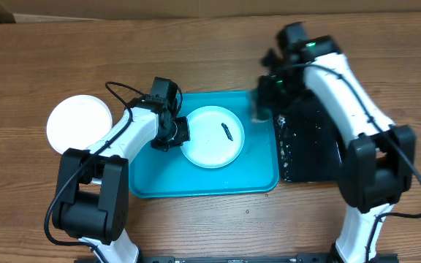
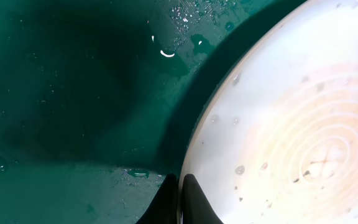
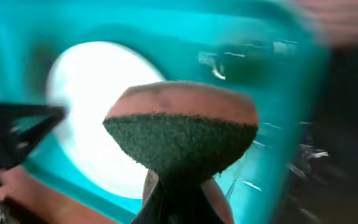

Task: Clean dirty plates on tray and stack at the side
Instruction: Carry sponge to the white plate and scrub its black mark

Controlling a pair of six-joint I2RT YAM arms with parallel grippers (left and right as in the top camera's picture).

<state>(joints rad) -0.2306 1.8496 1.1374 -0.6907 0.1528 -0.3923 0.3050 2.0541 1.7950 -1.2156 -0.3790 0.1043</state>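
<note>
My right gripper needs to bring the sponge back, because a small dark smear (image 1: 226,131) is on the white plate. My right gripper should scrub that spot before it puts the sponge aside.
A white plate (image 1: 212,136) with a small dark smear (image 1: 226,131) lies on the turquoise tray (image 1: 196,186). My left gripper (image 1: 175,133) is shut on the plate's left rim; in the left wrist view the fingertips (image 2: 180,200) pinch the edge of the plate (image 2: 291,124). My right gripper (image 1: 260,102) hovers over the tray's right end, shut on a sponge (image 3: 179,134) whose dark green scouring face points up at the gripper. A white plate (image 1: 79,123) lies on the table to the left of the tray. The yellow-green rimmed plate is out of view.
A glossy black tray (image 1: 309,142), wet with droplets, sits against the turquoise tray's right side. The turquoise tray floor (image 2: 73,93) has water drops. The left arm's gripper (image 3: 11,130) shows at the left in the right wrist view.
</note>
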